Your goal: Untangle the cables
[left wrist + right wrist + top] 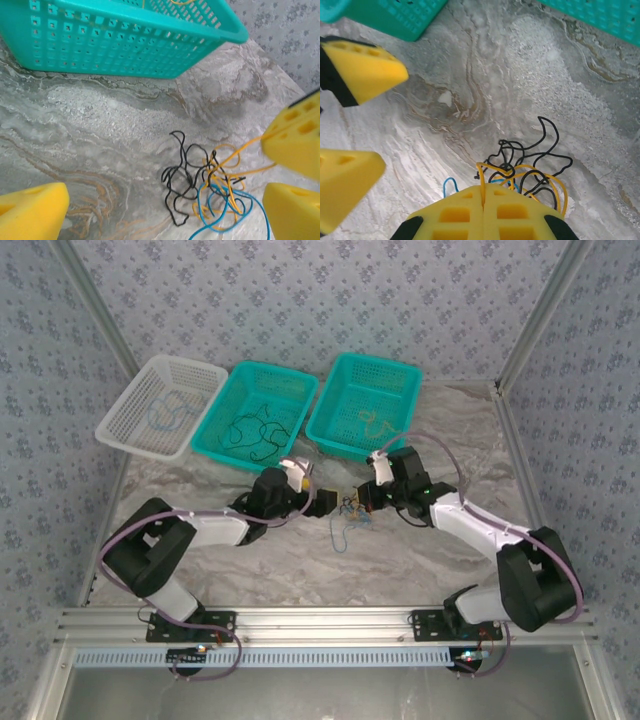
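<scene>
The blue loop (pixel 342 549) lies clear of the black and yellow cables, so my left gripper should keep going toward its free piece (pixel 333 529) and close there.
A small tangle of cables (pixel 350 511) lies on the marbled table between my two grippers. In the left wrist view it shows as a black cable (pixel 184 180), a yellow cable (pixel 226 165) and a blue cable (pixel 214 210) looped together. My left gripper (pixel 162 216) is open, just left of the tangle (pixel 327 502), with the wires low between its wide-spread fingers (pixel 31 210). My right gripper (pixel 483 194) is shut on a loop of the yellow cable (pixel 540 173). The black cable (pixel 546 146) spreads beyond it and a blue loop (pixel 450 183) pokes out on the left.
Three baskets stand along the back: a white basket (pixel 128 400) with a blue wire, a teal basket (pixel 300 405) with black wires, and another teal basket (pixel 410 390) with a yellow wire. The teal basket (pixel 115 47) is close behind the tangle.
</scene>
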You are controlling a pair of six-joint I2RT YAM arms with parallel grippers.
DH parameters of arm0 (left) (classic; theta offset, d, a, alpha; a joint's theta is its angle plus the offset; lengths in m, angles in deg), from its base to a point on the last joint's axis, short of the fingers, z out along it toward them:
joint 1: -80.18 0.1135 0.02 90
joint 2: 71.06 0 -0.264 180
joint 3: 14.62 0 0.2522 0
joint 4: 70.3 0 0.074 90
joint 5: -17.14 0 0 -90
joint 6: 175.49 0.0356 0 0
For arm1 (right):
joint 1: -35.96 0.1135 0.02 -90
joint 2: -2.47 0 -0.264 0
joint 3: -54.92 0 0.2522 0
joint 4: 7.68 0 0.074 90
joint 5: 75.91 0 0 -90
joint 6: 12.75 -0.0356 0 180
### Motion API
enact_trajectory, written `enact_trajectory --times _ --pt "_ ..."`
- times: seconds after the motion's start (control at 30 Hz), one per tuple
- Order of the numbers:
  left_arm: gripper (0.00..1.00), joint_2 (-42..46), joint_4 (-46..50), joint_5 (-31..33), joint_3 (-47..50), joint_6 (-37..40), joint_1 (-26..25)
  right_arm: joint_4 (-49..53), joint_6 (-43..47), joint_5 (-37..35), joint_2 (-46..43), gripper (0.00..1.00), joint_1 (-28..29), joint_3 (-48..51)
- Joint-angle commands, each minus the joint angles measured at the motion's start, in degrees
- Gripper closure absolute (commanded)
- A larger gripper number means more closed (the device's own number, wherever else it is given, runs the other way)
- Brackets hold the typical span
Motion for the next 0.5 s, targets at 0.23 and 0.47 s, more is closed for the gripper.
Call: enact_trajectory --times 0.23,0.47 --pt "0.01 2.65 -1.64 -15.64 -2.67 12.80 0.01 -0.09 0.45 7.79 -5.78 1.00 0.11 -2.65" --pt "0.12 1.52 -2.94 -20.05 -4.23 15.34 0.63 -1.81 -0.72 10.17 -7.81 1.00 0.07 -2.57"
